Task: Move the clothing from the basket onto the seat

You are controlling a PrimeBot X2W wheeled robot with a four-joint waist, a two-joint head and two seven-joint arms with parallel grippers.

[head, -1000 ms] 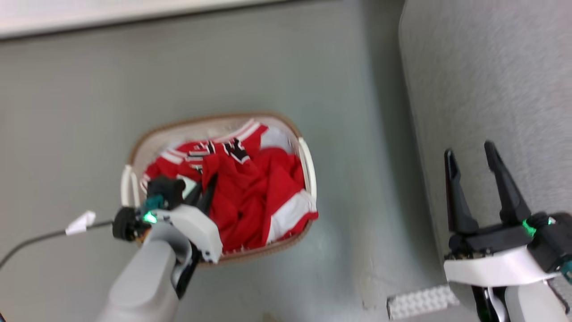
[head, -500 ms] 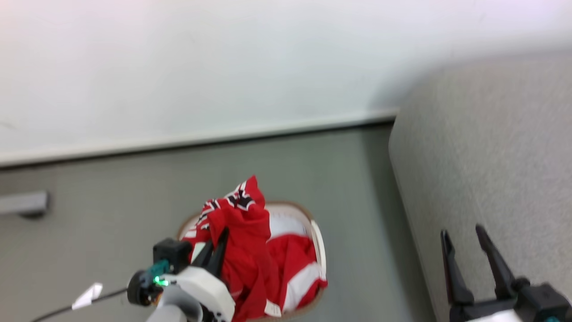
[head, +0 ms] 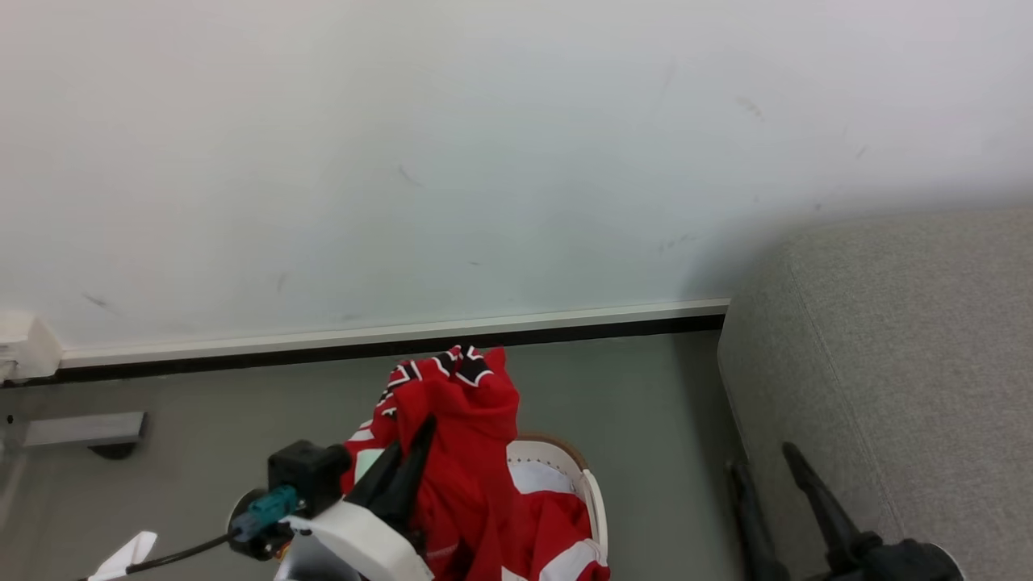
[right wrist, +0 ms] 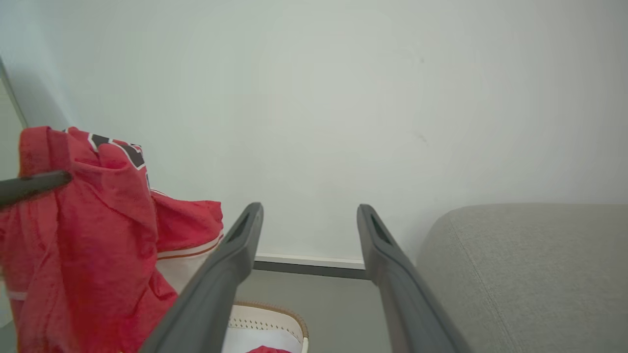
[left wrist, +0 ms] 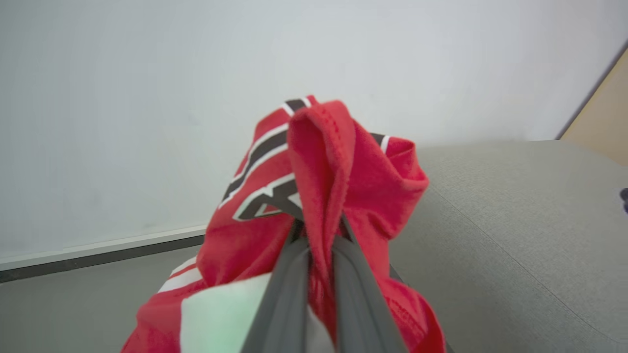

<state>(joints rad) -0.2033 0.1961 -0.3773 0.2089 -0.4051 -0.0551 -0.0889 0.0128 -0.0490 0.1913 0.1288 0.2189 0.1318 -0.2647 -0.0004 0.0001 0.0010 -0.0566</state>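
Observation:
My gripper is going to carry the lettered clothing over. It should leave the red cloth with a white band behind, because that cloth lies slack in the basket.
My left gripper is shut on a fold of the red clothing, a garment with black-and-white lettering that hangs lifted above the basket. In the left wrist view the two fingers pinch the red cloth between them. More red cloth with white bands lies in the basket over the white liner. The grey seat stands to the right. My right gripper is open beside the seat's edge, with nothing between its fingers; its view shows the held clothing at left.
A white wall with a dark baseboard runs behind the basket. A grey block sits on the floor at far left, below a white box. A cable with a white tag trails from my left wrist. Grey floor separates basket and seat.
The head camera has tilted up toward the wall. My left gripper has raised the lettered red garment out of the basket. The right gripper stays open.

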